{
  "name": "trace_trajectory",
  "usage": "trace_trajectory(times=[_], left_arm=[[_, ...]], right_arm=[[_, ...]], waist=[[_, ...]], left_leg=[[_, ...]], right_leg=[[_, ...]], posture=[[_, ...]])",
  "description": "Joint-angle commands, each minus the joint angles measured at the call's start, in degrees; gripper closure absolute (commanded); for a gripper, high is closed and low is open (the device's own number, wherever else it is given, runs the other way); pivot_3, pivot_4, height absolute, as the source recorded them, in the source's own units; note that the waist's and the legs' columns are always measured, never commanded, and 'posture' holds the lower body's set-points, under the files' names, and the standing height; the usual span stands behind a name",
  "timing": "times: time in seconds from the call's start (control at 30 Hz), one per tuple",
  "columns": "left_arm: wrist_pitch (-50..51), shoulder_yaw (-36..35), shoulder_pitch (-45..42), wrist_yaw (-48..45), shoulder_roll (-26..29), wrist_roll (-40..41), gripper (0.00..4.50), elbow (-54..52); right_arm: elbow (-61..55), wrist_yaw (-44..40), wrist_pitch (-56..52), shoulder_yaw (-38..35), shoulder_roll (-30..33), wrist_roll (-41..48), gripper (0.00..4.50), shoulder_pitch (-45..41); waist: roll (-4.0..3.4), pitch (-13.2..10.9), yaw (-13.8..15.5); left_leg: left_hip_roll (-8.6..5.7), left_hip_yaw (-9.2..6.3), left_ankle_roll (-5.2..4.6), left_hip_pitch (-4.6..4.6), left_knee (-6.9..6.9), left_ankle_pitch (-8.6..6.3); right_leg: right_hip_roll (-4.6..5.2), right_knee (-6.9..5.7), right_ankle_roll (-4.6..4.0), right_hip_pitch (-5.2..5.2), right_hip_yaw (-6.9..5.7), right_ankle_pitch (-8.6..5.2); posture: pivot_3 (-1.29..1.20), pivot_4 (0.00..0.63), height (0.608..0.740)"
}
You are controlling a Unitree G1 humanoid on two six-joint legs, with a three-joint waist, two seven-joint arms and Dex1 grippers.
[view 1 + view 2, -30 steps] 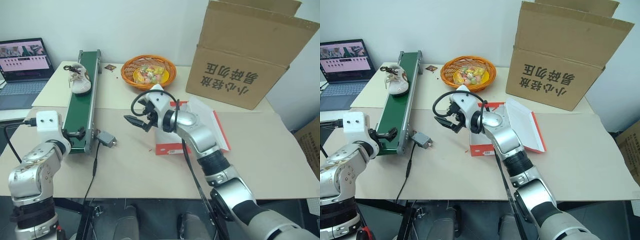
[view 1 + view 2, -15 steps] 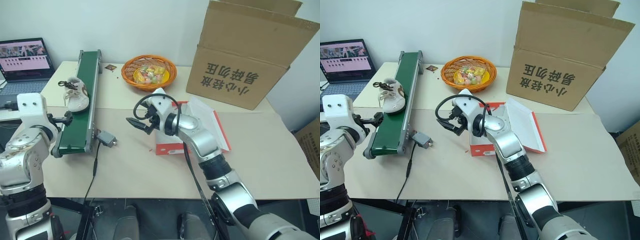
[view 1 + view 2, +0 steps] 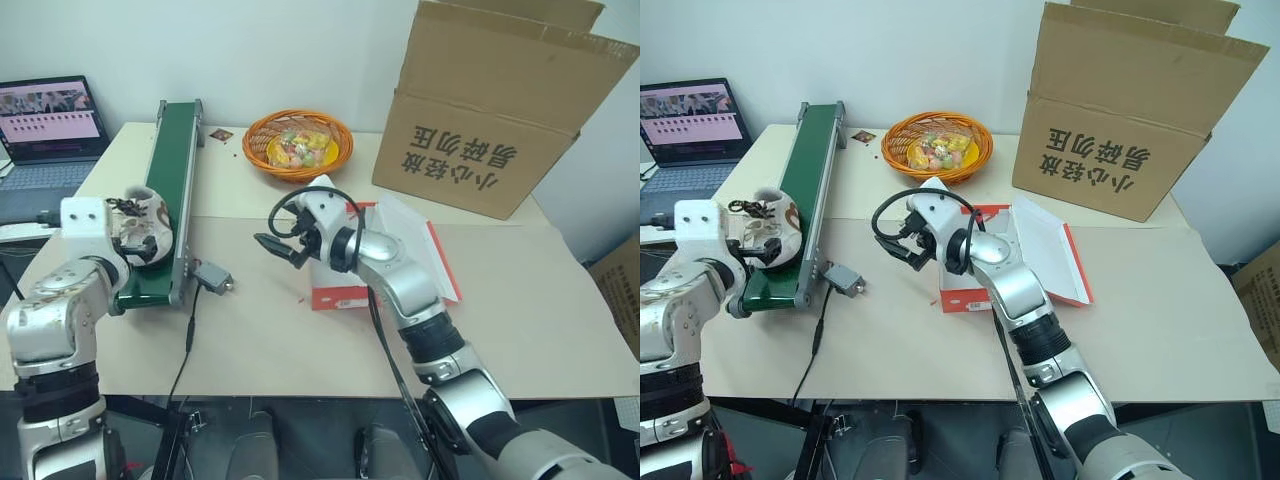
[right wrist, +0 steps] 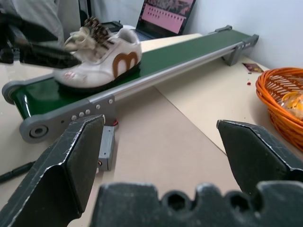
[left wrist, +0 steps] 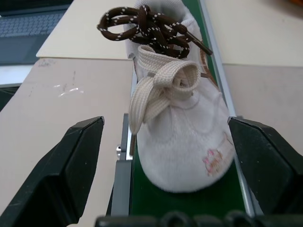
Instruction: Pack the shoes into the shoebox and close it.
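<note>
My gripper will lift the white shoe [image 3: 157,228], and the shoe will bring the dark brown laces along still bundled, because they are knotted in a heap [image 5: 152,29].
One white shoe [image 5: 182,137] with dark brown laces stands on the near end of the green conveyor belt [image 3: 172,150], at the table's left. My left gripper [image 5: 164,124] is open, one finger on each side of the shoe's toe, not pressing it. The red shoebox [image 3: 340,297] lies mid-table with its white-lined lid [image 3: 415,245] folded open to the right. My right arm covers much of its inside. My right gripper [image 3: 272,243] hovers open and empty just left of the box, pointing toward the belt.
An orange wicker basket [image 3: 297,143] of sweets sits at the back, with a large brown carton [image 3: 490,110] at the back right. A laptop [image 3: 50,125] stands far left. A small grey box [image 3: 212,277] with a cable lies beside the belt's near end.
The shoe has ridden down the belt toward me. My left gripper swung out to the left, then came in around the shoe's toe. The right arm has stayed put.
</note>
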State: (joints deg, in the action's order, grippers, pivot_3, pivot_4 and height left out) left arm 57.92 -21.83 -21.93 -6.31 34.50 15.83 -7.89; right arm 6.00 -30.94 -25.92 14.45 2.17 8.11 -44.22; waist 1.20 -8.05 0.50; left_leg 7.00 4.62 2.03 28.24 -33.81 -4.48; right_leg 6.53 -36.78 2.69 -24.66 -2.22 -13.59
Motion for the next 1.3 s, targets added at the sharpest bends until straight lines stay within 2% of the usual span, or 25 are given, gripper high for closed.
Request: trace_trajectory(times=[0.03,0.23,0.43,0.63,0.77,1.3], left_arm=[[-1.6,0.9,1.9,-0.1,-2.8,-0.5,0.01,2.6],[1.2,1.3,2.6,1.5,-7.6,0.0,0.01,1.6],[2.2,1.1,2.7,1.6,-8.5,0.2,1.45,-0.1],[2.7,0.7,2.8,1.4,-8.4,0.2,3.41,-0.7],[2.9,0.7,2.5,1.3,-8.4,0.1,4.48,-0.6],[1.1,1.1,0.9,0.8,-9.0,-0.2,4.48,1.1]], right_arm=[[-5.0,1.1,-0.9,-3.1,-1.4,2.7,0.00,-0.8],[-9.0,1.9,-2.2,-5.4,-1.9,5.1,0.00,-2.4],[-9.6,2.7,-2.5,-6.2,-1.7,5.9,0.00,-3.3],[-10.0,3.1,-2.7,-6.5,-1.3,6.0,0.00,-3.0],[-10.4,3.5,-3.0,-7.0,-1.3,6.3,0.00,-3.2],[-10.6,5.3,-3.0,-8.1,-0.5,7.5,0.00,-4.3]], waist=[[0.00,0.0,0.0],[-0.03,0.0,0.2],[-0.07,0.0,0.3],[-0.07,0.0,1.0],[-0.07,0.0,1.2],[-0.12,0.0,1.9]], left_leg=[[0.00,0.00,0.00,-0.01,0.00,0.00],[0.00,-0.01,0.00,-0.15,0.02,0.00],[-0.01,0.00,0.00,-0.17,0.04,0.00],[-0.03,0.00,0.00,-0.18,0.03,0.00],[-0.03,0.00,0.00,-0.18,0.04,0.00],[-0.03,0.00,0.00,-0.18,0.11,-0.01]], right_leg=[[0.00,0.00,0.00,0.00,0.01,0.00],[0.01,-0.03,-0.11,0.14,0.00,-0.06],[0.04,-0.02,-0.16,0.17,0.00,-0.09],[0.07,0.01,-0.16,0.23,-0.02,-0.09],[0.08,0.01,-0.16,0.24,-0.04,-0.10],[0.12,0.01,-0.17,0.22,-0.11,-0.10]], posture=[[0.00,0.150,0.728],[0.00,0.150,0.728],[0.00,0.150,0.728],[0.00,0.150,0.728],[0.00,0.150,0.728],[0.00,0.150,0.728]])
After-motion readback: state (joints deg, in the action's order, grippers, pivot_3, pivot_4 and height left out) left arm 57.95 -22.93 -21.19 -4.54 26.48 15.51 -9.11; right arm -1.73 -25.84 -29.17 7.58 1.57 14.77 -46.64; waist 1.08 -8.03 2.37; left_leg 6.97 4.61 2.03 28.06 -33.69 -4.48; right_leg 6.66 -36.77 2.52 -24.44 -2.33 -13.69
